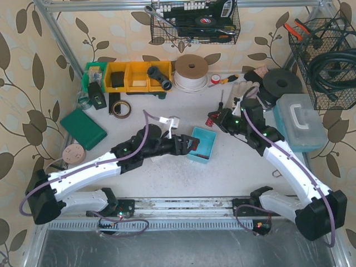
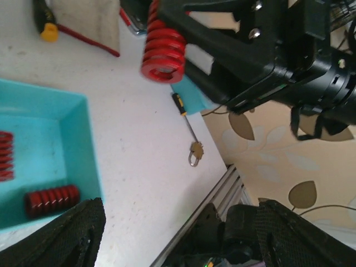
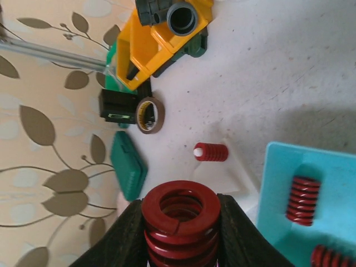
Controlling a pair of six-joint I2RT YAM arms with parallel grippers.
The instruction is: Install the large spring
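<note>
The large red spring's loose end [image 1: 209,122] pokes out of the robot's right gripper, so the left gripper should go on moving in until its fingers straddle the coils [image 2: 165,51].
My right gripper [image 1: 214,118] is shut on the large red spring [image 3: 179,219], held in the air with its open end facing the camera. The spring also shows in the left wrist view [image 2: 163,50]. A white fixture [image 3: 222,175] lies on the table below and ahead, and a small red spring [image 3: 211,151] sits on its white peg. My left gripper [image 1: 192,143] is open and empty, its fingers [image 2: 67,233] wide apart over the left edge of the teal tray [image 2: 72,105]. Small red springs [image 2: 51,200] lie in the tray.
Yellow bins [image 1: 136,76], a tape roll [image 1: 120,108] and a green case [image 1: 83,128] stand at the back left. A small screwdriver [image 2: 186,117] and a padlock [image 2: 195,154] lie right of the tray. A grey toolbox [image 1: 300,121] stands at the right.
</note>
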